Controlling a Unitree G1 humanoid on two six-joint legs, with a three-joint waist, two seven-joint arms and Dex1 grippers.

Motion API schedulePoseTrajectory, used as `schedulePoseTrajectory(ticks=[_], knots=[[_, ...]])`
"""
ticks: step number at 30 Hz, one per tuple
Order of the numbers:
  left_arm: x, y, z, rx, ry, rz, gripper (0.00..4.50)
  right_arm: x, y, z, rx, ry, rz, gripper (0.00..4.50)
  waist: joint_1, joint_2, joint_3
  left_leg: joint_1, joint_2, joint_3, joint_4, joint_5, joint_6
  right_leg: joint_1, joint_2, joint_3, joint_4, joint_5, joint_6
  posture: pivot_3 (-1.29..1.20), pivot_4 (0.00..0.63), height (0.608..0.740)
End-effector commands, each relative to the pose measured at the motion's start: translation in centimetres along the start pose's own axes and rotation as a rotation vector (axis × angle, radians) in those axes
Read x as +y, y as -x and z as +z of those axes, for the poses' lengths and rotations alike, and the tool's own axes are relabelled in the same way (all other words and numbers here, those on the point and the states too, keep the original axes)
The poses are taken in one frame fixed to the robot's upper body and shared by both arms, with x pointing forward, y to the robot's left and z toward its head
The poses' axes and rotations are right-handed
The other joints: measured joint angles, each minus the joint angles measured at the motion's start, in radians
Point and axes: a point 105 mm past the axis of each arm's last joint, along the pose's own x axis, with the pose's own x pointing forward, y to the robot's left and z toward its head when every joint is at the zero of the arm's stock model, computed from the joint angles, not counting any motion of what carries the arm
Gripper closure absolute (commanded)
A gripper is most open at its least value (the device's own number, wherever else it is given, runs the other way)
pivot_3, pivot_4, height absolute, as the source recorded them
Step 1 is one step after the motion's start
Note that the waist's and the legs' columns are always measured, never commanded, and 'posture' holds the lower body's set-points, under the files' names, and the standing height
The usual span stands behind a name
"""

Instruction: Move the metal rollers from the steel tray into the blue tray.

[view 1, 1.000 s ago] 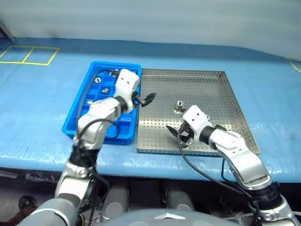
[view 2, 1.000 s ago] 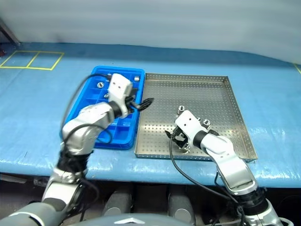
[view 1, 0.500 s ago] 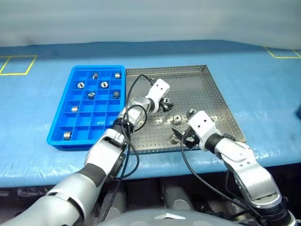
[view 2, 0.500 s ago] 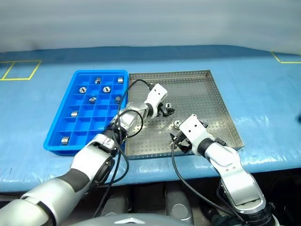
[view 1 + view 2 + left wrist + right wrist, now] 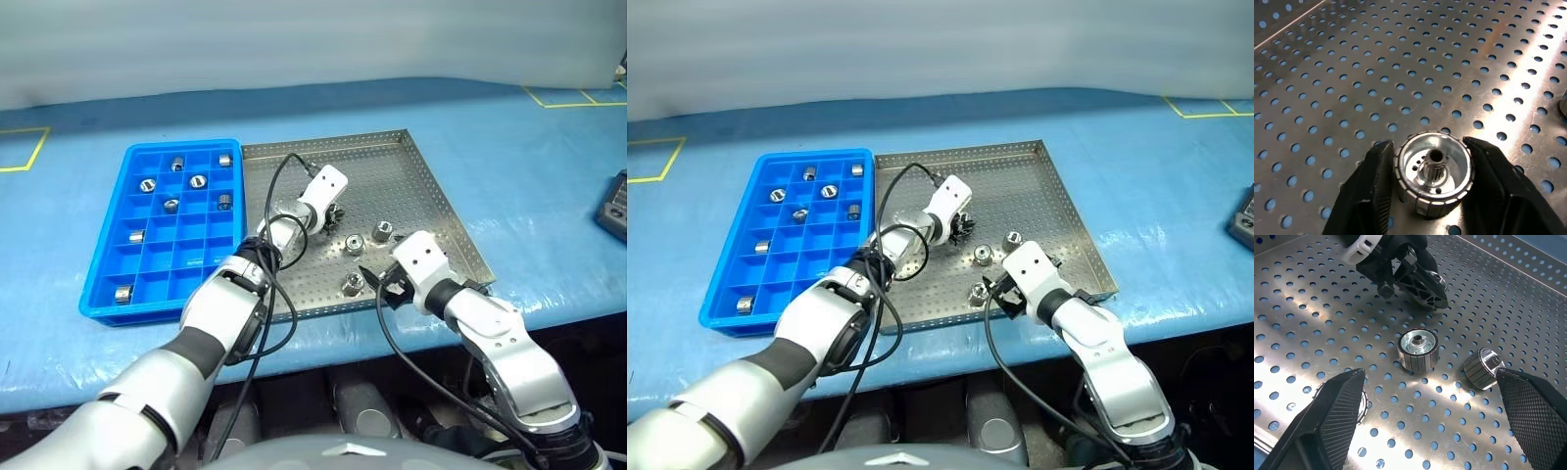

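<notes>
I have the metal roller [image 5: 1434, 174] held from both sides in my left gripper's fingers, so I keep carrying it until it is over the blue tray's empty compartments [image 5: 189, 227].
Resting on the steel tray [image 5: 392, 171], one of the metal rollers [image 5: 1433, 171] sits between the black fingers of my left gripper [image 5: 1430, 147], which is shut on it near the tray's middle [image 5: 333, 211]. Three more metal rollers lie loose on the perforated floor: one upright [image 5: 1418, 350], one tipped on its side [image 5: 1483, 368], and one [image 5: 351, 284] close to my right gripper [image 5: 377, 284]. That gripper hangs open just above the tray's near part, with nothing between its fingers [image 5: 1337, 406]. The blue tray [image 5: 186, 255] lies to the left and holds several rollers in its compartments.
The trays sit side by side on a blue-covered table whose front edge [image 5: 323, 338] runs close below them. A dark device [image 5: 612, 201] lies at the far right edge. Yellow tape lines [image 5: 573, 96] mark the cover at the back.
The camera has swung to the right. My left arm came from over the blue tray to the steel tray and shut on a roller. The right gripper moved a short way sideways at the same height.
</notes>
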Motion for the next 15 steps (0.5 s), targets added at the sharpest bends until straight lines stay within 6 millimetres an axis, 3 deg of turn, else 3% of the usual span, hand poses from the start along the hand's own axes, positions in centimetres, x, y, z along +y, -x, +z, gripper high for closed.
schedulePoseTrajectory(ticks=[1, 5, 7, 12, 15], knots=[[0.8, 0.4, 2.2, -0.076, -0.030, 0.029, 2.58, -0.2, -0.3, 1.2, -0.050, 0.025, -0.004, 0.00, 0.003, 0.000, 0.000, 0.000, 0.000, 0.000, 0.000, 0.000, 0.000, 0.000, 0.000, 0.000, 0.000, 0.001, 0.001, -0.17, 0.150, 0.740], [1.5, 1.1, 3.1, -0.122, -0.008, 0.028, 2.58, -0.2, -0.8, 1.0, -0.044, 0.018, 0.009, 0.00, 0.008, 0.000, 0.000, 0.000, 0.000, 0.000, -0.001, 0.000, 0.000, 0.000, 0.000, 0.000, 0.000, 0.002, 0.004, -0.16, 0.150, 0.740], [2.3, 2.5, 4.1, -0.178, 0.020, 0.012, 2.58, 0.1, -1.2, 0.8, -0.044, -0.001, 0.034, 0.00, 0.008, 0.000, 0.000, 0.000, 0.000, 0.000, -0.002, 0.000, 0.000, -0.001, 0.000, 0.001, 0.000, 0.003, 0.005, -0.15, 0.150, 0.740], [4.3, 9.2, 3.4, -0.177, 0.069, -0.023, 2.58, 1.1, -1.7, 1.8, -0.099, -0.023, 0.103, 0.00, 0.003, 0.002, 0.001, 0.001, 0.002, 0.001, -0.005, 0.000, 0.000, -0.002, 0.002, 0.003, 0.002, 0.002, 0.004, -0.08, 0.150, 0.740], [6.9, 13.3, 2.2, -0.176, 0.076, 0.129, 2.58, 1.5, -2.1, 2.2, -0.114, -0.013, 0.137, 0.00, 0.017, 0.002, 0.001, 0.002, 0.004, 0.000, -0.004, 0.000, 0.000, -0.002, 0.004, 0.002, 0.004, 0.002, 0.003, -0.03, 0.150, 0.740]])
